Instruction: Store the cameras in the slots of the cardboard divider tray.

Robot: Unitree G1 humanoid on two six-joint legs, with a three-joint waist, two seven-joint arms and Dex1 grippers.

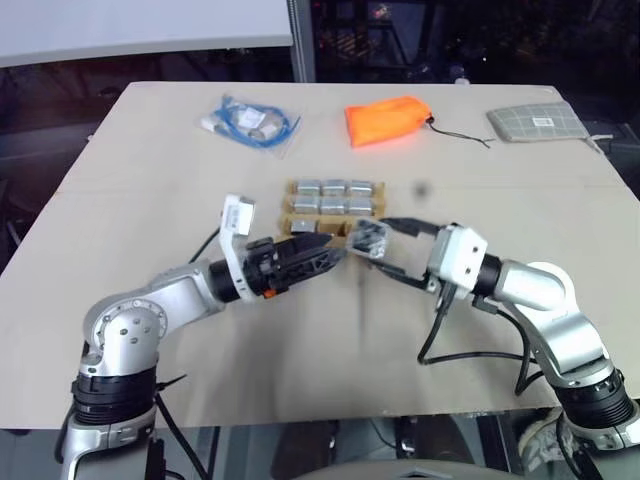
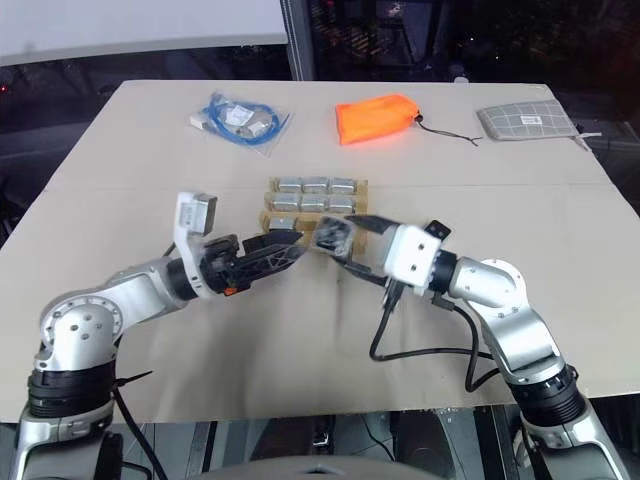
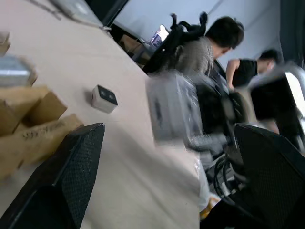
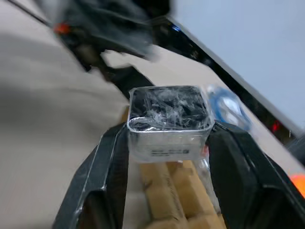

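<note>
Clear film (image 3: 191,110) wraps around the silver camera's sides (image 1: 368,238), so the film will stay on and travel along when my left gripper carries the silver camera.
The cardboard divider tray (image 1: 289,222) lies mid-table, with several silver-grey cameras (image 1: 333,187) sitting in its two far rows. My right gripper (image 1: 372,243) is shut on one more camera (image 4: 170,121), wrapped in clear film and held just above the tray's near right corner. From the left, my left gripper (image 1: 325,255) points at that camera (image 3: 174,107) with its fingers (image 3: 71,176) open and nothing between them. The two fingertips stand close to the held camera without touching it. The near row of the tray is partly hidden behind both grippers.
A bag with a blue cable (image 1: 250,122), an orange pouch (image 1: 385,120) and a grey checked pouch (image 1: 540,122) lie along the far side of the table. A small white box with a dark face (image 3: 104,98) sits on the table beyond the tray. People (image 3: 224,43) are in the background.
</note>
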